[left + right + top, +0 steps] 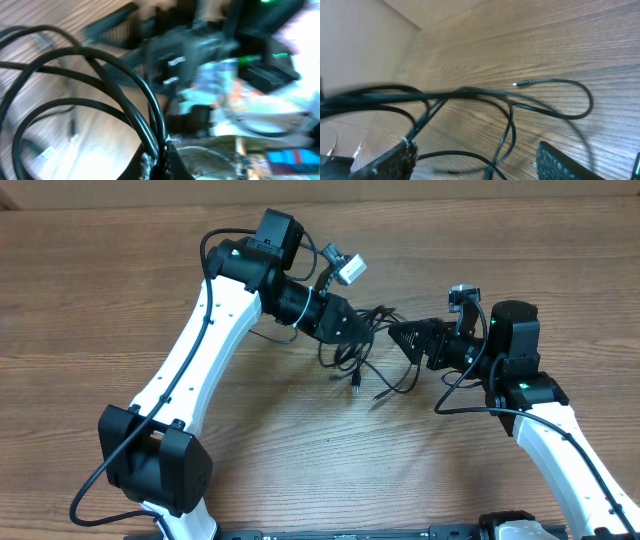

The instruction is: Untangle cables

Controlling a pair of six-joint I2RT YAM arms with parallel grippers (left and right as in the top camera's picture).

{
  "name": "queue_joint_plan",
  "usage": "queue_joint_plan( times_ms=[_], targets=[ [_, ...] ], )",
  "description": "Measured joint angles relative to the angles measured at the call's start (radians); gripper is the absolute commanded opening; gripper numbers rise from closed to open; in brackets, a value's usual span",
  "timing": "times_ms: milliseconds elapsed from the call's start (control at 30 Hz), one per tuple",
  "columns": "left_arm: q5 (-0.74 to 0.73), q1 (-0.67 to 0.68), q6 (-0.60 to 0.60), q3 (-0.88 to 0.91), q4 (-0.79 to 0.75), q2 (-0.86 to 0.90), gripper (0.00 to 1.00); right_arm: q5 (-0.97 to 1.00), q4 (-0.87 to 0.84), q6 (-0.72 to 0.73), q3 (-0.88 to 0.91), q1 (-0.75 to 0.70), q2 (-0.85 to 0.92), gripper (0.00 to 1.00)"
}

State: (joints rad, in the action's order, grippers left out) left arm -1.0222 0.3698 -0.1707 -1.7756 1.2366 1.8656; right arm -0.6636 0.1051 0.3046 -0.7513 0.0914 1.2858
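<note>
Several strands of cable in a bunch [136,117] are pinched in my left gripper, so next my left gripper moves toward my right gripper. My right gripper should hold the cable loops [380,319] before I pull apart.
The cables [352,362] are thin black cords in a loose tangle at the middle of the table, between my two grippers. Small plug ends lie at the tangle's front [357,388]. My left gripper [362,326] is shut on a bunch of cable strands [125,75], which loop away from its closed fingertips [162,159]. My right gripper [402,336] is open and faces the left one. Cable strands [510,107] cross between its spread fingers [475,160], and one strand runs along its left fingertip. One free plug tip [516,84] rests on the wood.
The wooden table [300,460] carries only the cables and both arm bases. A tan wall [360,40] stands at the table's back edge. The right arm appears blurred in the left wrist view [200,50].
</note>
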Motion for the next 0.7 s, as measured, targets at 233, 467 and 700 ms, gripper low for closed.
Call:
queue_joint_plan(
  times_ms=[233,467,700],
  targets=[
    [0.303,-0.006,-0.046,0.0,0.104,0.0,0.04,-0.016,-0.017,0.01,0.0,0.0,0.0,0.83],
    [0.369,-0.006,-0.202,0.0,0.174,0.0,0.04,-0.063,0.054,0.01,0.0,0.0,0.0,0.84],
    [0.251,0.003,-0.386,0.0,0.19,0.0,0.04,-0.184,0.072,0.022,0.0,0.0,0.0,0.88]
  ],
)
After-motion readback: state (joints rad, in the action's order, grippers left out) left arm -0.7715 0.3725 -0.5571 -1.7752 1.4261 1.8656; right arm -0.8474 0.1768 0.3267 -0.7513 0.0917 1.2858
